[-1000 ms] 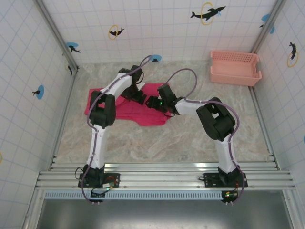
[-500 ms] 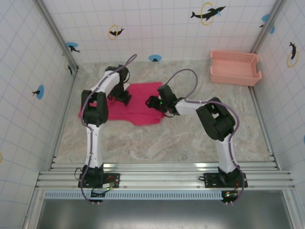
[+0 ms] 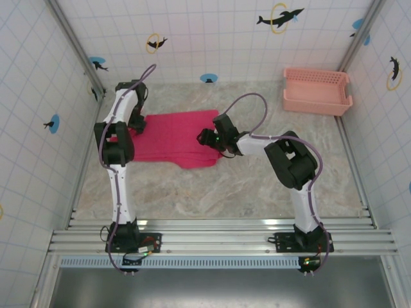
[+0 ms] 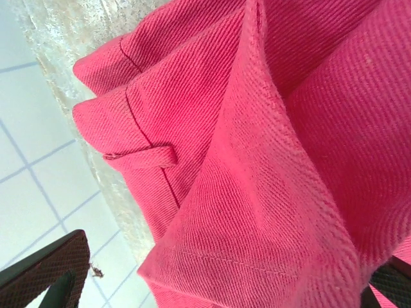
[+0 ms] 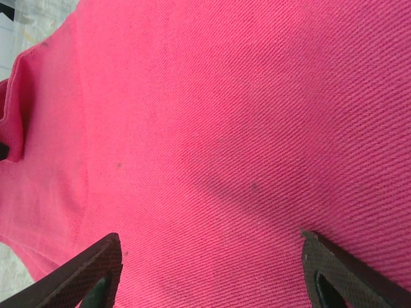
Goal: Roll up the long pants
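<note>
The long pants [image 3: 172, 136] lie crosswise to my arms, so my left gripper and my right gripper should turn the pants' waistband end [image 4: 138, 122] toward the back wall before rolling.
The long pants [image 3: 173, 138] lie spread on the marble table top, a bright magenta cloth with its waistband and a belt loop [image 4: 144, 156] showing in the left wrist view. My left gripper [image 3: 133, 122] stands at the pants' left end, open wide, with a raised fold of cloth [image 4: 257, 212] between its fingers [image 4: 48, 269]. My right gripper [image 3: 205, 138] is low over the pants' right part. It is open, and its fingertips [image 5: 96, 269] straddle flat cloth [image 5: 212, 160] without pinching it.
A pale salmon-pink slotted basket [image 3: 316, 91] stands at the back right corner. Tiled walls close the table at the left, back and right. Bare marble surface [image 3: 225, 192] lies between the pants and the arm bases.
My left arm has swung left toward the back-left corner, uncovering the left part of the pants. The right arm has stayed in place on the cloth.
</note>
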Action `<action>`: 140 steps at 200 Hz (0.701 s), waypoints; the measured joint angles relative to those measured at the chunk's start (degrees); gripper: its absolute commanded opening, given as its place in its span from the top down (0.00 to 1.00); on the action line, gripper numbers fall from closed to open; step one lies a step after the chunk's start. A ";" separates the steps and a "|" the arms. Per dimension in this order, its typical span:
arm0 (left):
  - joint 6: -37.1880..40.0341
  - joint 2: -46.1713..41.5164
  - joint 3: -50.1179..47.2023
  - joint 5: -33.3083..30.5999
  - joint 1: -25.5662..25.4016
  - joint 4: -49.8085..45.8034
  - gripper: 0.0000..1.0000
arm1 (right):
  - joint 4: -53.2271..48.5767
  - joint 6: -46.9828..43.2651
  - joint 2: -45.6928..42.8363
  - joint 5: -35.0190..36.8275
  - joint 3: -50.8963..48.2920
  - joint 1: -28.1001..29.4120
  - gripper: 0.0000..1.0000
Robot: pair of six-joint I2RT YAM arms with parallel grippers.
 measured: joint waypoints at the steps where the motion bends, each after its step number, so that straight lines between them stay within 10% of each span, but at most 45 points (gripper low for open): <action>1: 0.00 0.04 0.00 -0.09 0.00 0.00 0.02 | -0.02 0.02 0.00 0.02 0.00 0.00 0.24; 140: -1.20 -1.79 5.79 -5.14 8.07 5.75 0.03 | 1.44 -0.90 -3.63 2.12 -5.31 0.04 0.23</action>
